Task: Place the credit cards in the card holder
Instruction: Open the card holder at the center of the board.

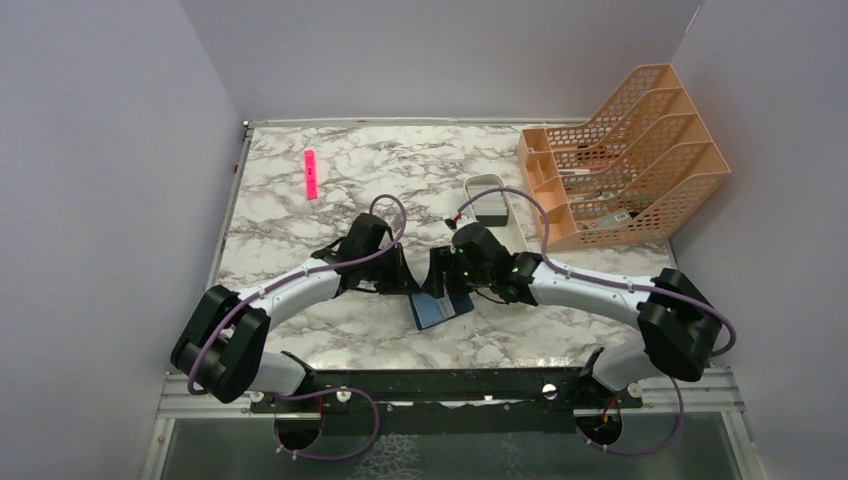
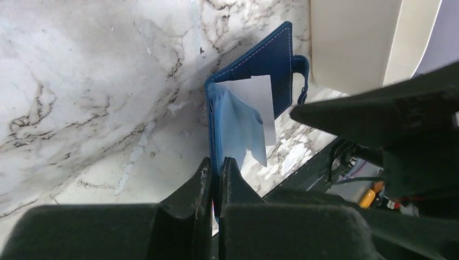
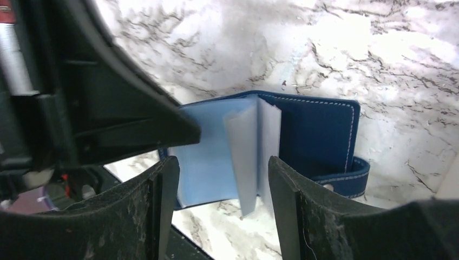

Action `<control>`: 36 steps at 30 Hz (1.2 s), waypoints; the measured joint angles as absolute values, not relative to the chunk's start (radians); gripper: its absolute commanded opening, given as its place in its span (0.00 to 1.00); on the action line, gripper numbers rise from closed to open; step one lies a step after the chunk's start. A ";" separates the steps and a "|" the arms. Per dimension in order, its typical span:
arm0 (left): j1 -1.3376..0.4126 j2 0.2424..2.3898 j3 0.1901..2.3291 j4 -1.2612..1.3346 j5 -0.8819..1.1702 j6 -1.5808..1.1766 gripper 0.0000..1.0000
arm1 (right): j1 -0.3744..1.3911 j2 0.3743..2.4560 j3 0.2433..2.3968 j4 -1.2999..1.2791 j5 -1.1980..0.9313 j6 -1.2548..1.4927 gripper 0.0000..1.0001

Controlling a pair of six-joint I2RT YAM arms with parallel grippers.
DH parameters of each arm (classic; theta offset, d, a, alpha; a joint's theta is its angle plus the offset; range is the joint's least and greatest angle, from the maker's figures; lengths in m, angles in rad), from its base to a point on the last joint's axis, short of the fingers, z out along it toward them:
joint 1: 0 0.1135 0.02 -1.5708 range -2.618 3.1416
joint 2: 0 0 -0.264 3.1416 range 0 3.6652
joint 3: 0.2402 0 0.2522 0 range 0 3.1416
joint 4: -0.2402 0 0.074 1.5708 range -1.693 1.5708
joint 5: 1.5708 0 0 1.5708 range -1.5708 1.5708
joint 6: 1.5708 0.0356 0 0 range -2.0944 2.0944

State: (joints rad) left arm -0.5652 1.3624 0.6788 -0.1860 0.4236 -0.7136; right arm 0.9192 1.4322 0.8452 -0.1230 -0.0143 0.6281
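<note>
Pale sleeves (image 3: 250, 151) are sticking up from the card holder's spine, so the robot's right gripper should first lay them over the navy cover (image 3: 316, 132) and press them flat.
The card holder (image 1: 441, 309) is a navy-blue wallet lying open on the marble table between both arms. Its pale blue inner sleeves (image 2: 241, 122) stand up from the spine. My left gripper (image 2: 217, 169) is shut on the near edge of the wallet's cover and pins it. My right gripper (image 3: 222, 187) is open and hovers over the wallet (image 3: 319, 130), with the raised sleeves (image 3: 243, 151) between its fingers. The strap with the pale snap (image 3: 346, 176) lies to the side. No credit card shows in either gripper. Something flat and grey (image 1: 493, 214) lies in the white tray; I cannot tell what it is.
A long white oval tray (image 1: 483, 184) stands just behind the right gripper and also shows in the left wrist view (image 2: 352, 43). An orange mesh file rack (image 1: 625, 160) stands at the back right. A pink marker (image 1: 311, 173) lies at the back left.
</note>
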 measured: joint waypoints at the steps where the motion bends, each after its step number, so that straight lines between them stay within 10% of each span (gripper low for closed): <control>1: -0.565 1.362 0.679 -0.194 0.430 -0.708 0.00 | 0.923 1.457 0.854 -0.128 -0.008 0.627 0.66; 36: -0.501 1.525 0.785 -0.349 0.466 -0.514 0.00 | 0.962 1.686 0.934 -0.294 0.384 0.692 0.37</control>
